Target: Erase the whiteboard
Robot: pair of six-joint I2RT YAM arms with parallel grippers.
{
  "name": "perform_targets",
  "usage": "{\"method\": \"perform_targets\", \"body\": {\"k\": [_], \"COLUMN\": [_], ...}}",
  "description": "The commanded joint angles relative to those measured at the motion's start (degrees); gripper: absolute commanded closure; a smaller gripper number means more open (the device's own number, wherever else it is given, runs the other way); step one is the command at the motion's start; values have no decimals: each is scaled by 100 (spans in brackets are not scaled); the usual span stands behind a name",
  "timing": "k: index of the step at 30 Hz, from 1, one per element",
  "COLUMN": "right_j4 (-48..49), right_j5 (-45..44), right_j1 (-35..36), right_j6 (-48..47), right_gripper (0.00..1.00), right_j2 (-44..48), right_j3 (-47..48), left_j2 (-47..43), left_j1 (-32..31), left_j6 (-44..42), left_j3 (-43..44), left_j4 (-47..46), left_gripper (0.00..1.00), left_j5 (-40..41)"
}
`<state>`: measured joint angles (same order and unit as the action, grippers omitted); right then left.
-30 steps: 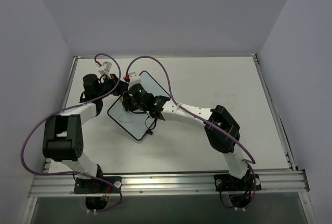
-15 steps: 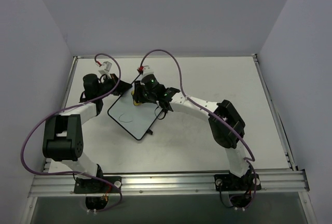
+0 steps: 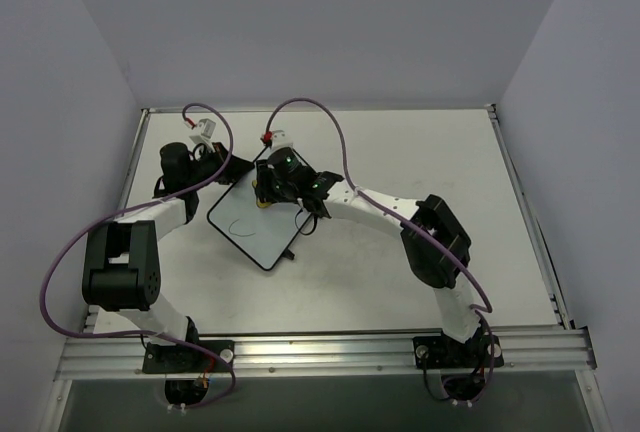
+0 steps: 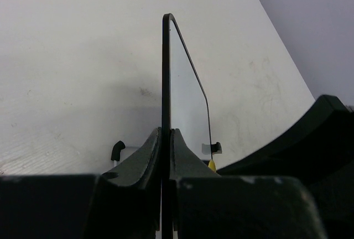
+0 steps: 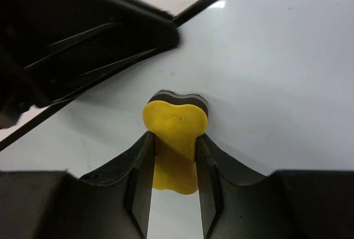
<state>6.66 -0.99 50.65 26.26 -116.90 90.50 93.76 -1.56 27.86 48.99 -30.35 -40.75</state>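
Next, my right gripper sweeps down over the scribble, as that lies on the whiteboard's lower half while the eraser is close to my left gripper.
The whiteboard lies tilted on the table left of centre, with a dark scribble on its lower half. My left gripper is shut on the board's upper edge; the left wrist view shows the thin black frame edge-on between the jaws of the left gripper. My right gripper is shut on a yellow eraser whose dark felt side presses on the whiteboard near its middle; the eraser peeks out yellow in the top view. The right gripper clamps the eraser's narrow waist.
The table is white with walls behind and on both sides and a metal rail along the near edge. Purple cables loop above both wrists. The board's small black feet show in the left wrist view.
My right gripper with the eraser has moved right across the board from near its left edge to near its middle, then shifted slightly left. The left gripper has stayed put.
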Motion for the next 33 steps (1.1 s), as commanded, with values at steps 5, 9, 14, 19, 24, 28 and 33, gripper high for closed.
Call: {"method": "perform_targets", "body": {"k": [5, 9, 14, 19, 24, 28, 33], "right_j4": [494, 688, 899, 846, 907, 1030, 1285], "right_j5": [3, -68, -59, -296, -550, -875, -1008], "right_j1": [805, 1086, 1201, 1166, 964, 789, 464], "right_j6": [-51, -7, 37, -16, -51, -51, 107], "right_gripper": [100, 100, 100, 100, 100, 100, 100], "right_j2": [115, 220, 291, 352, 562, 748, 923], "right_j3": [-339, -577, -841, -1078, -1455, -1877, -2396], "left_j2": [-121, -121, -129, -147, -138, -129, -147], "left_j1": [-81, -99, -125, -134, -143, -151, -160], "left_j6": [-228, -246, -289, -307, -316, -325, -334], "left_j3": [49, 58, 75, 84, 93, 102, 102], "left_j4": [-314, -296, -235, -208, -200, -191, -182], "left_gripper": [98, 98, 98, 98, 98, 98, 98], "left_j5": [6, 23, 67, 76, 76, 85, 94]}}
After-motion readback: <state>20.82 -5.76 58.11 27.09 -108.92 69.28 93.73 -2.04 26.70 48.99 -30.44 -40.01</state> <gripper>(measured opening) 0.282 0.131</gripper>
